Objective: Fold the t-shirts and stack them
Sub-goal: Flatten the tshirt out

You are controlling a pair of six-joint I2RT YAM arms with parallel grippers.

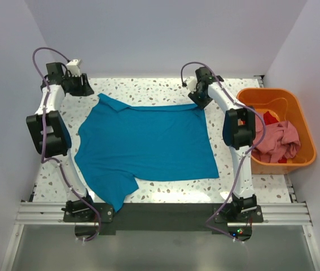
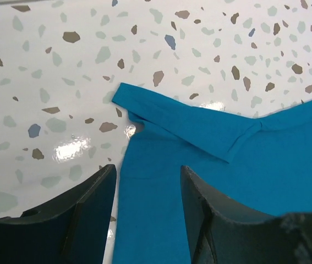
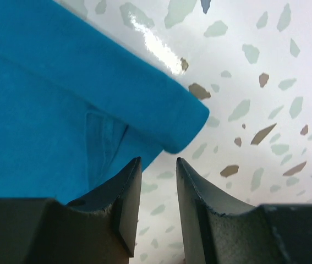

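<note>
The teal-blue t-shirt's far corner (image 1: 105, 100) sticks out free in front of my left gripper's open fingers, so that gripper should now go toward the corner's tip (image 2: 124, 94) and close there.
The teal-blue t-shirt (image 1: 148, 141) lies spread flat across the middle of the table, one sleeve toward the front left. My left gripper (image 1: 85, 88) hovers at the shirt's far left corner. In the left wrist view it (image 2: 147, 171) stands open above the teal cloth (image 2: 200, 165), holding nothing. My right gripper (image 1: 197, 101) is at the far right corner. Its jaws (image 3: 158, 161) are open a little, with bare table between them and the folded-over cloth corner (image 3: 183, 124) just ahead. A pink t-shirt (image 1: 281, 141) and a red one (image 1: 270, 117) lie bunched in the tub.
The orange plastic tub (image 1: 305, 127) stands at the table's right edge, beside the right arm. White walls close in on the far side and the left. The speckled table top (image 1: 261, 183) shows around the shirt.
</note>
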